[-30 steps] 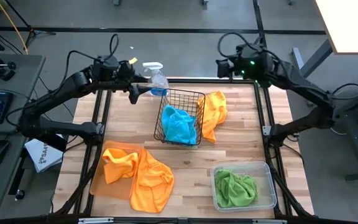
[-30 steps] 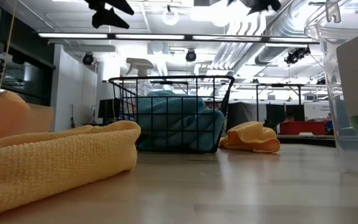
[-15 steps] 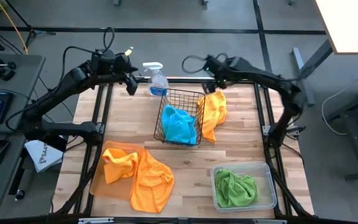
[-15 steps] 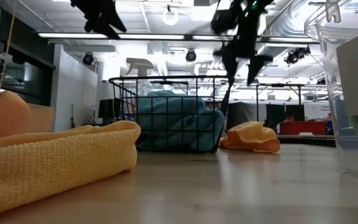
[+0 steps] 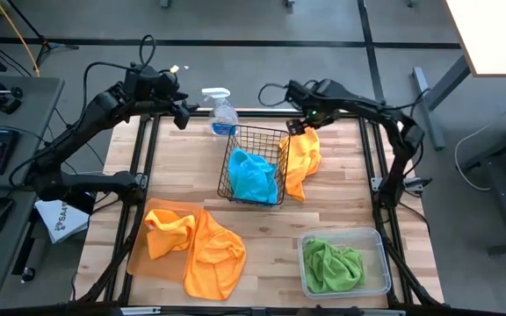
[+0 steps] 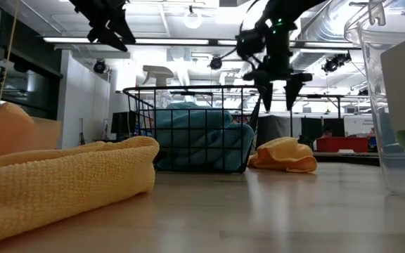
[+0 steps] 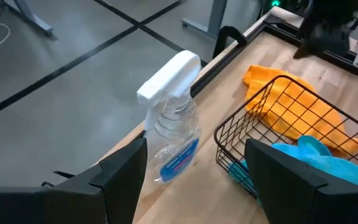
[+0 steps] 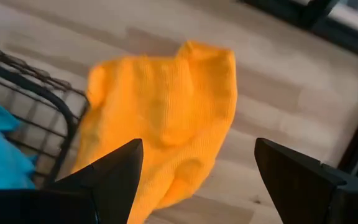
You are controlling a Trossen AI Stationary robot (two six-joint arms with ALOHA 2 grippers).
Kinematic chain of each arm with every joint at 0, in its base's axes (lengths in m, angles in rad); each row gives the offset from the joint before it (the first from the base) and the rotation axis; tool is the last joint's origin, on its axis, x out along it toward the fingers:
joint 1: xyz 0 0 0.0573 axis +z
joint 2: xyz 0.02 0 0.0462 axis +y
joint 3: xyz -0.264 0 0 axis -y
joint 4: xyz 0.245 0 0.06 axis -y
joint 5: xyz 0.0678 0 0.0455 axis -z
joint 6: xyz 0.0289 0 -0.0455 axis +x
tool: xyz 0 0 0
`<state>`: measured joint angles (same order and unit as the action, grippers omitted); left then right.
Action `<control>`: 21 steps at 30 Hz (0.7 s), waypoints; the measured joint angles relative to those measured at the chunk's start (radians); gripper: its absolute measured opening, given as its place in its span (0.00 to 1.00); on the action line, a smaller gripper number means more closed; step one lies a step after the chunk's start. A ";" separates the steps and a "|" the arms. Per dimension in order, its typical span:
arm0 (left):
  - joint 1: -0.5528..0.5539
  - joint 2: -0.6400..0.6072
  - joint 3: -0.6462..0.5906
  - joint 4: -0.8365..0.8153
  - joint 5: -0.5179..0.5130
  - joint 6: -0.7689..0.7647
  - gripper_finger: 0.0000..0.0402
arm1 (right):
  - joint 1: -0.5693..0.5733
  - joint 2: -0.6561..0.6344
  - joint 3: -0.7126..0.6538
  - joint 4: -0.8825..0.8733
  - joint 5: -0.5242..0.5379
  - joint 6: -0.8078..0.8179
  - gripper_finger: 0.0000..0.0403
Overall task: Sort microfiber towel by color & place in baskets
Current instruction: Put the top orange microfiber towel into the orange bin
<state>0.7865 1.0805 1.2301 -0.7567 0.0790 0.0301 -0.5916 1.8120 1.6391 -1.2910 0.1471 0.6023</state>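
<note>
The orange towel (image 5: pixel 303 163) lies on the other side of the wire basket from the orange tray (image 5: pixel 158 257), so I should lift the towel with my right gripper and pass it to my left gripper.
An orange towel (image 5: pixel 304 160) lies crumpled on the table against the right side of the black wire basket (image 5: pixel 269 140), which holds a turquoise towel (image 5: pixel 253 175). My right gripper (image 8: pixel 194 180) hovers open just above that orange towel (image 8: pixel 166 130), fingers pointing down (image 6: pixel 277 93), touching nothing. Two more orange towels (image 5: pixel 202 244) lie on and over the flat orange tray (image 5: pixel 137 254). A green towel (image 5: pixel 332 266) sits in the clear tub (image 5: pixel 381 237). My left gripper (image 7: pixel 194 186) is open, raised at the far left edge (image 5: pixel 181 112).
A clear spray bottle (image 5: pixel 222 114) with a white trigger head stands at the far edge between the two grippers, close to the basket's far left corner (image 7: pixel 173 137). Bare wood shows in the table's middle and along its left side. Dark frame rails run along the table's edges.
My right gripper has swung from beyond the far right corner toward the left and near, and has come down over the orange towel beside the basket. My left gripper has drawn back toward the far left corner. The towels have kept still.
</note>
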 joint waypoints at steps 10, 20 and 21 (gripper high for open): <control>0.000 0.019 0.000 0.005 0.065 -0.053 0.64 | -0.041 -0.193 -0.098 0.106 0.027 0.072 0.76; -0.001 0.045 0.000 0.105 0.068 -0.089 0.64 | 0.006 -0.322 -0.565 0.498 0.020 0.299 0.76; -0.001 0.045 0.000 0.110 0.068 -0.089 0.64 | 0.006 -0.331 -0.593 0.512 0.014 0.327 0.76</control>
<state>0.7853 1.1255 1.2297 -0.6467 0.1471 -0.0587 -0.5861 1.4810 1.0463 -0.7791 0.1607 0.9295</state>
